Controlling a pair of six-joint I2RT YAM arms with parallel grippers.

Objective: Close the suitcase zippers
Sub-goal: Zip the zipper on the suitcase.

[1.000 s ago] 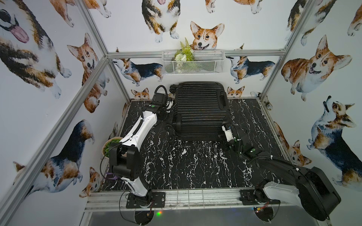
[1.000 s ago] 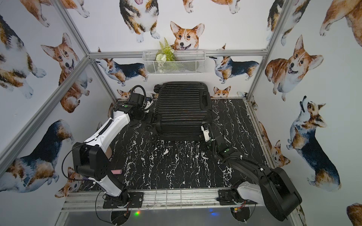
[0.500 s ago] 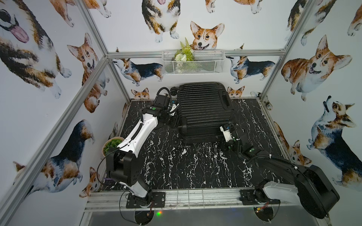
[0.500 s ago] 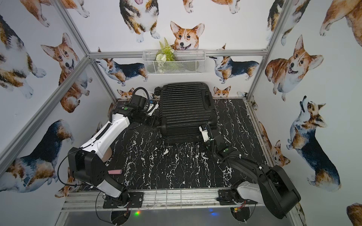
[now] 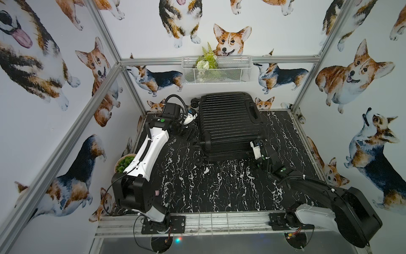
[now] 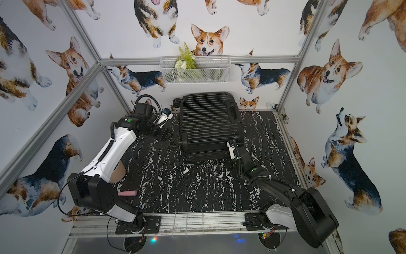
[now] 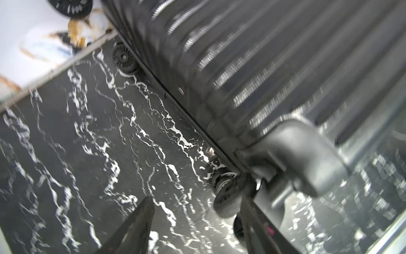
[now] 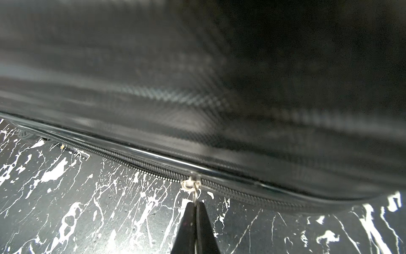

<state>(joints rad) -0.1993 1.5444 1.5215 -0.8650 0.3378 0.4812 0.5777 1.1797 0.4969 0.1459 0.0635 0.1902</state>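
Note:
The suitcase's wheel end (image 5: 201, 125) points away from my right gripper, so next my left gripper grabs the suitcase's front wheel (image 5: 198, 145) and turns that wheel end toward the zipper pull.
The black ribbed suitcase (image 5: 228, 123) (image 6: 208, 125) lies flat at the back of the table, its wheels pointing left. My left gripper (image 7: 196, 199) (image 5: 191, 136) is open beside its left end with nothing between the fingers. One finger is close to a small wheel (image 7: 226, 189). My right gripper (image 8: 195, 203) (image 5: 256, 144) is at the case's near right corner. It is shut on the metal zipper pull (image 8: 194, 194), which hangs from the slider (image 8: 189, 183). The zippers' track (image 8: 131, 162) runs along the seam just above the tabletop.
A small potted plant (image 5: 125, 163) stands at the table's left edge under the left arm. A pink stick (image 6: 127, 193) lies by the left arm's base. A white wire basket (image 5: 216, 69) hangs on the back wall above the case.
The suitcase has shifted slightly to the right. My left gripper has moved left, away from the case's left end. The right gripper keeps its hold on the pull.

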